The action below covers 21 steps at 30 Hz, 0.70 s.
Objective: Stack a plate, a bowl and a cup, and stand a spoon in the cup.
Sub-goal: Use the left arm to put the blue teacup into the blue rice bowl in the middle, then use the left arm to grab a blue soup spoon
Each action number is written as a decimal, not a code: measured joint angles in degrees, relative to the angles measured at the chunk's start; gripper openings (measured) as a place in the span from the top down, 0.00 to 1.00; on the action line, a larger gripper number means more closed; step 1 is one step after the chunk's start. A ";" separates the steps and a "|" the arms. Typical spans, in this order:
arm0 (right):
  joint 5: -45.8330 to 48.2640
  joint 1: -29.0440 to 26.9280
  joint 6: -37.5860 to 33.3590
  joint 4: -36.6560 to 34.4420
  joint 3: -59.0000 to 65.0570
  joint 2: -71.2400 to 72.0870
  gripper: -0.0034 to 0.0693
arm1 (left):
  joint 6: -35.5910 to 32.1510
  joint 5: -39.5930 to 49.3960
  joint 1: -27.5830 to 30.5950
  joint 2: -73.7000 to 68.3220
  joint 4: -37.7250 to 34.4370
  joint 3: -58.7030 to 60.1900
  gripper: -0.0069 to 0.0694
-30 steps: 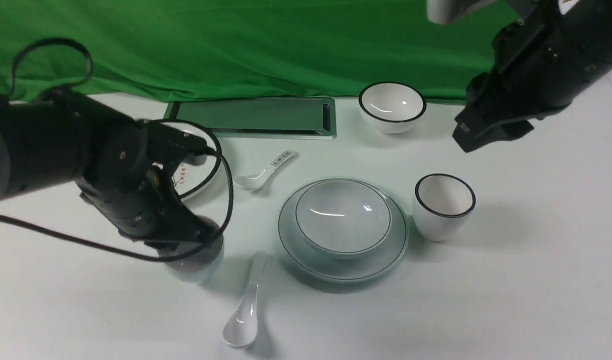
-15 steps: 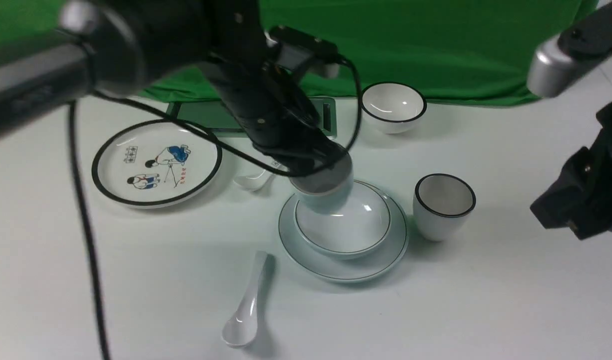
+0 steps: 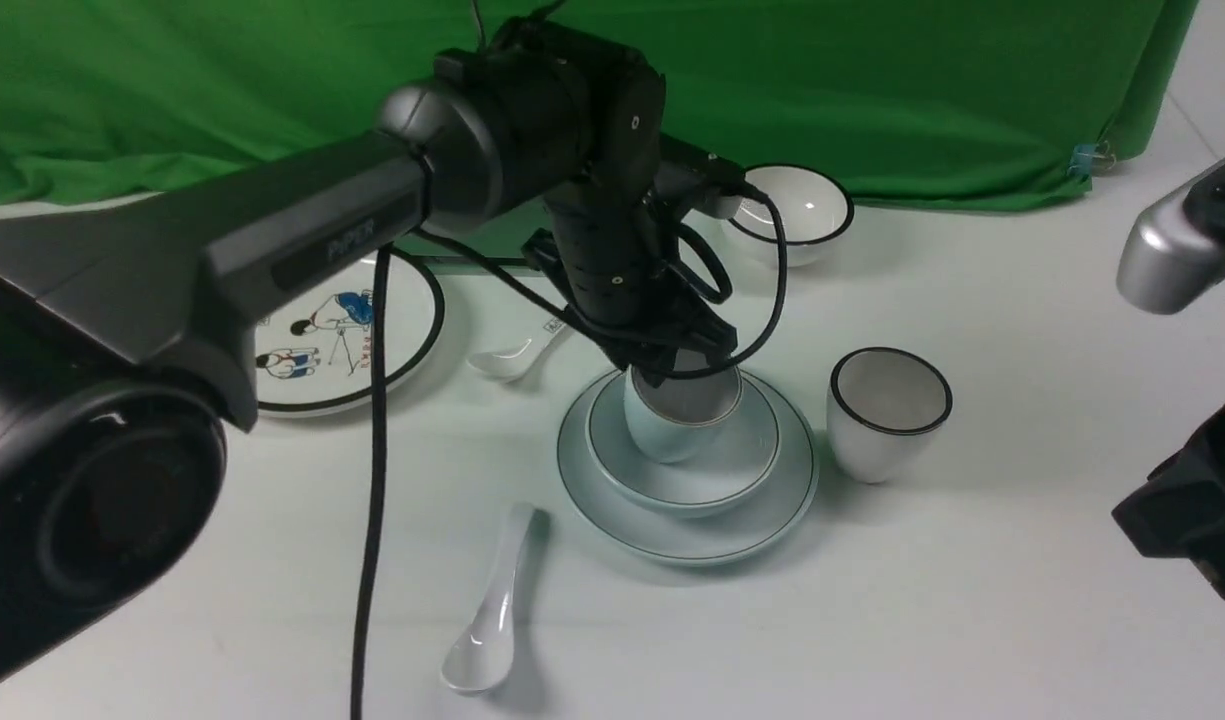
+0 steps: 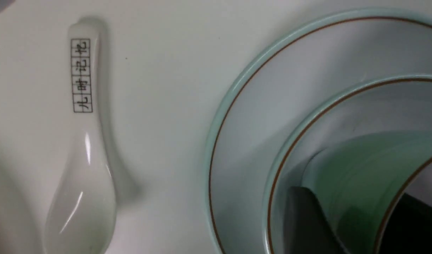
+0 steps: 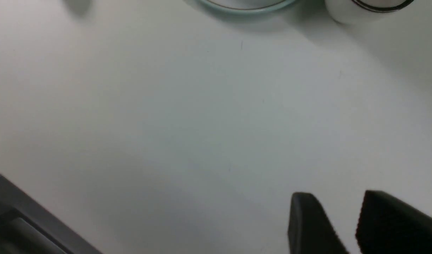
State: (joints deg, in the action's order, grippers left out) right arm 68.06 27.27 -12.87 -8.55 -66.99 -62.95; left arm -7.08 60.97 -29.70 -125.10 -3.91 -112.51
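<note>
My gripper will lower in the plain white spoon, which is longer than the blue-green cup [image 3: 677,422] is deep, so the spoon's handle [image 3: 512,548] will lean past the cup's rim.
The pale blue-green plate [image 3: 772,520] lies mid-table with the shallow grey-blue bowl [image 3: 732,470] on it. The handleless blue-green cup [image 3: 672,430] stands upright inside the bowl. My left gripper [image 3: 677,375] hangs right over the cup. In the left wrist view its jaws straddle the cup [image 4: 360,165] wall, one finger outside and one inside, parted and loose of the wall. The plain white spoon [image 3: 487,620] lies on the table in front of the plate, to its left. My right gripper [image 5: 337,195] is open and empty over bare table at the right edge.
A black-rimmed white cup [image 3: 890,410] stands just right of the plate. A small black-rimmed bowl [image 3: 787,210] sits behind. A marked spoon [image 3: 517,355] and a cartoon plate [image 3: 342,340] lie to the left. The left arm's cable hangs over the table's left front.
My left arm carried the cup from the table's left front over to the bowl and set it inside; its jaws have parted. The right arm came down to the right edge.
</note>
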 joint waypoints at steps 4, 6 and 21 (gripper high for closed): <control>-1.25 0.00 -0.34 0.12 0.00 0.11 0.62 | 0.04 3.80 0.05 2.31 0.37 -0.20 0.37; -1.90 0.00 -0.46 0.12 0.00 0.18 0.62 | -0.26 6.13 0.05 4.26 0.92 -0.20 0.30; -3.18 0.00 -1.84 0.77 0.04 0.18 0.62 | 6.57 -0.94 3.81 24.17 3.91 32.15 0.16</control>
State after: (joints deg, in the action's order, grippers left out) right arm 64.88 27.27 -14.71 -7.78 -66.95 -62.76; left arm -0.51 60.03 -25.88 -100.92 0.00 -80.36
